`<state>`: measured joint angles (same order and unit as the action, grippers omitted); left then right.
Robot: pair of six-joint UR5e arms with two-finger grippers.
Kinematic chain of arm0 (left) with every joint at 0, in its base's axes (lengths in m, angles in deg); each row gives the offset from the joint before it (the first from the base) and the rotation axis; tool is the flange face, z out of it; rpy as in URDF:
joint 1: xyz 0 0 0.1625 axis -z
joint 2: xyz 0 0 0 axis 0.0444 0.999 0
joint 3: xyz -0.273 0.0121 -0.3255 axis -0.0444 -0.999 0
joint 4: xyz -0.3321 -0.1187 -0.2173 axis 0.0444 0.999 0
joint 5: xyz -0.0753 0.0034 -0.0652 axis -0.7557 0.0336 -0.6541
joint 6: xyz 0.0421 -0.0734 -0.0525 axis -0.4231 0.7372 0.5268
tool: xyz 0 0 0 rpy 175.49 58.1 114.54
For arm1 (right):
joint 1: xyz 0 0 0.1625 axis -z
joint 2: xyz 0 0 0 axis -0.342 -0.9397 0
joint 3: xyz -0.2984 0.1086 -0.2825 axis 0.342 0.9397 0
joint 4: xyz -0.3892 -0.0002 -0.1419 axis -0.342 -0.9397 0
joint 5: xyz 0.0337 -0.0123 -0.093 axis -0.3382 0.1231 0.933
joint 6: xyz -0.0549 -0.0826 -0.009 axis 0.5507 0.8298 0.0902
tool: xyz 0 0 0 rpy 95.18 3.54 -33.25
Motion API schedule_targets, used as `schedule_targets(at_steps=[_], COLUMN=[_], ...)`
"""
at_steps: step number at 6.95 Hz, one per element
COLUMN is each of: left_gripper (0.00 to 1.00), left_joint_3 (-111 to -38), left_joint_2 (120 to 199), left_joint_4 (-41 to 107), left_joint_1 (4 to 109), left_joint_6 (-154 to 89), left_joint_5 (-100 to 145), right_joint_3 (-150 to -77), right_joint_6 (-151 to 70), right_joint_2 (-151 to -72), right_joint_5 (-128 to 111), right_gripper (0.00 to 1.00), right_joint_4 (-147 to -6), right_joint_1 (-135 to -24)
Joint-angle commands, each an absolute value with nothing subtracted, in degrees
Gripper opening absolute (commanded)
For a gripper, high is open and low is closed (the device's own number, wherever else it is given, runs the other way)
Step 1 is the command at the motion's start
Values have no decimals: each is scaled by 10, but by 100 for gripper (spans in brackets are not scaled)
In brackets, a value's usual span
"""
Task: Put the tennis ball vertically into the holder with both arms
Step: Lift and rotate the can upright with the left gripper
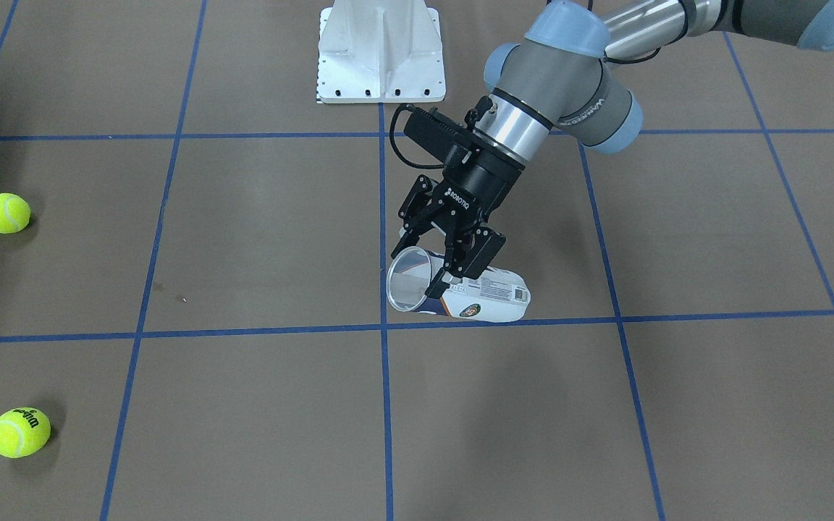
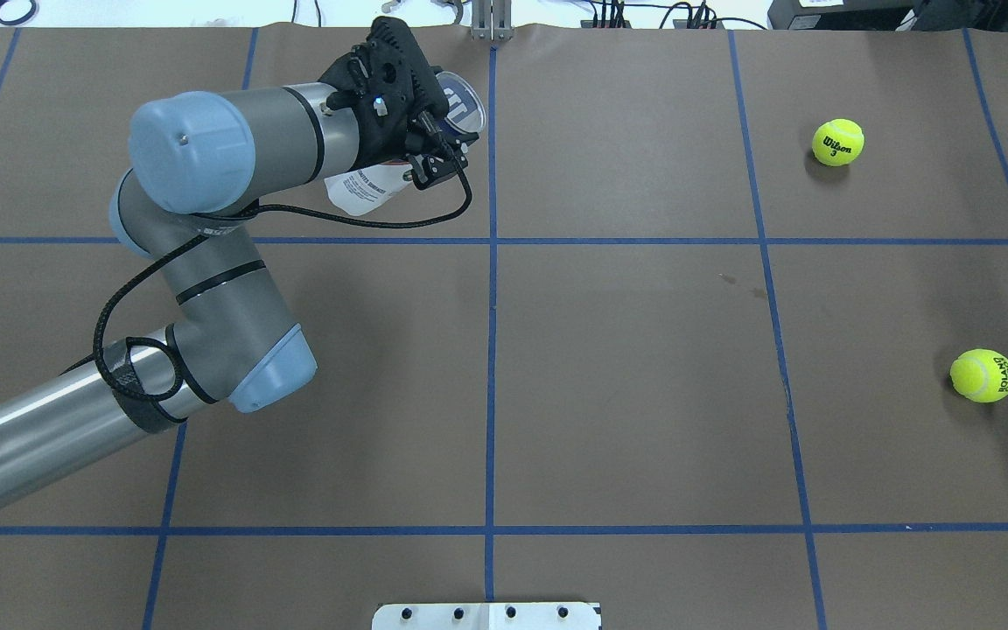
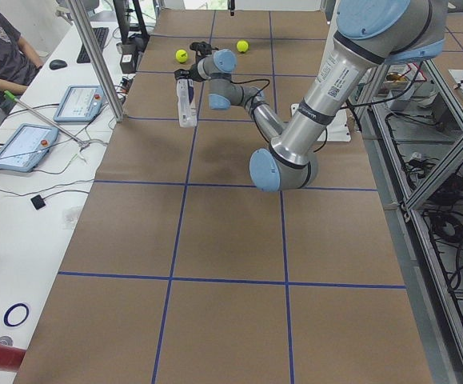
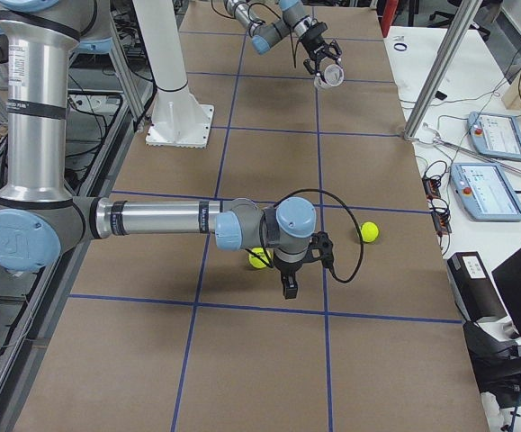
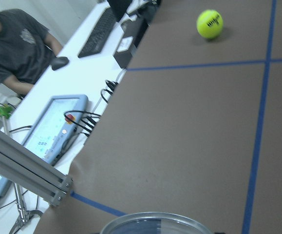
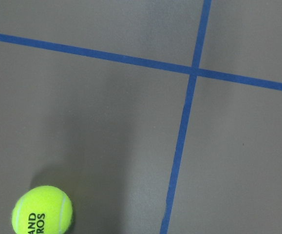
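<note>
Next, I raise the holder (image 1: 490, 296) and turn the holder's opening (image 1: 409, 281) up before my right gripper brings a tennis ball, because the holder is tilted almost flat in my left gripper.
The holder (image 1: 489, 293), a clear can with a white and navy label, is held tilted, almost on its side, well above the table. Its open metal rim (image 1: 408, 278) faces away from the arm. My left gripper (image 1: 457, 271) is shut on the can near its mouth; the can also shows under the wrist in the overhead view (image 2: 364, 185), and its rim in the left wrist view (image 5: 155, 222). Two tennis balls (image 2: 837, 142) (image 2: 982, 374) lie far off on the right side. My right gripper (image 4: 289, 286) hangs open by the nearer ball (image 4: 260, 258).
The white pedestal base (image 1: 381, 54) stands at the robot's edge of the table. Blue tape lines grid the brown table. A person and control tablets (image 3: 23, 144) sit at the side bench beyond the far edge.
</note>
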<state>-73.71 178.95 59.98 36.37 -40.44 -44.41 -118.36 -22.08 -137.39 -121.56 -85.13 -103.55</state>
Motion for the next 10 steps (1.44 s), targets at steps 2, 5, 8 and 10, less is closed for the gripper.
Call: schedule_targets(at_steps=[2,5,8,10], left_gripper=[69,69,69,69], left_joint_3=[-725,-619,-597,-567], left_joint_2=[1769,1772,1785,1787], left_joint_4=[759,945,1050,1100], left_joint_1=[354,289,238,209], left_joint_6=[-299,-276,-251,-247], left_joint_5=[-409,-303,-243,-216], right_joint_3=[-1186,-1192,-1226,-1236], right_joint_6=[-224,-276,-400,-417], right_joint_2=[-1374,-1364,-1353,-1353], right_joint_5=[-1248,-1245,-1228,-1165], right_gripper=[99,99,99,99], right_joint_4=[-788,-776,-774,-774], right_joint_1=[-1018,-992,-940,-907])
